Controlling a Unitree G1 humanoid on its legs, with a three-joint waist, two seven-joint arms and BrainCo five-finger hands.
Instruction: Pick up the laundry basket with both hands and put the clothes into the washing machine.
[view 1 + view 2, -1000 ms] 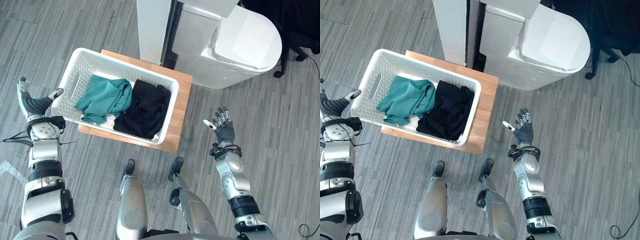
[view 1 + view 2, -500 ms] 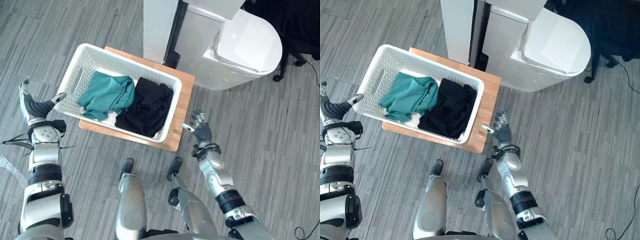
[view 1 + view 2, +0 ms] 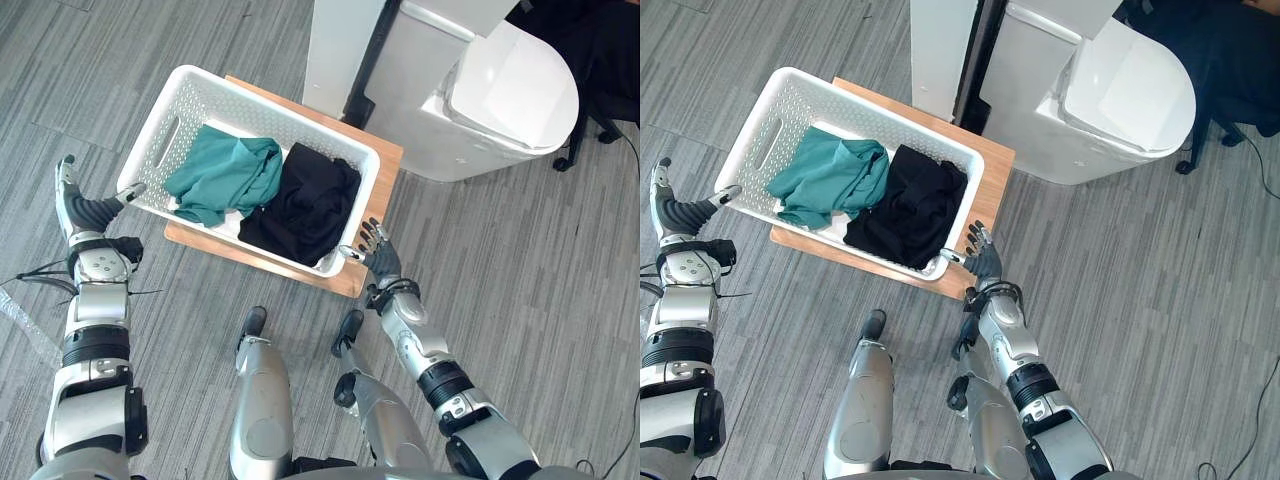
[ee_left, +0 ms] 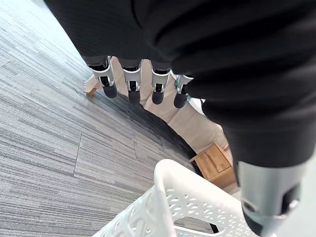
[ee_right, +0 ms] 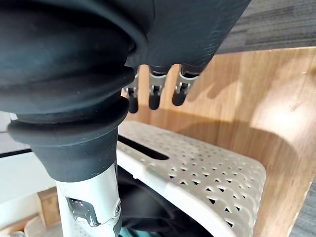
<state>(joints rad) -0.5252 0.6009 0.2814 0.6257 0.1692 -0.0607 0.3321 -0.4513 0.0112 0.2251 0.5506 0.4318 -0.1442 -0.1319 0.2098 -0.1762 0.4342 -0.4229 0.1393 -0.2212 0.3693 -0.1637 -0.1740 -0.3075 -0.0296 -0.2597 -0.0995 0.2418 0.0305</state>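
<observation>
The teal and black garments (image 3: 272, 192) are below the basket's rim (image 3: 227, 237). Both will ride along side by side when I carry the laundry basket.
A white perforated laundry basket (image 3: 176, 105) rests on a low wooden platform (image 3: 384, 170) and holds a teal garment (image 3: 225, 177) and a black garment (image 3: 303, 200). My left hand (image 3: 88, 210) is open just off the basket's left end, its thumb reaching the rim; the rim (image 4: 170, 197) lies right past the fingers in the left wrist view. My right hand (image 3: 378, 255) is open at the basket's near right corner, fingers straight over the platform edge. In the right wrist view the basket's handle slot (image 5: 143, 148) sits just beyond the fingers (image 5: 154, 101). The white toilet-like fixture (image 3: 490, 95) stands behind, to the right.
A white cabinet panel (image 3: 340, 45) stands behind the basket, left of the toilet-like fixture. A dark office chair (image 3: 605, 60) is at the far right. Grey plank floor surrounds the platform.
My right hand has swung in from out on the floor to the basket's near right corner. The left hand stays by the left end. The camera has shifted a little.
</observation>
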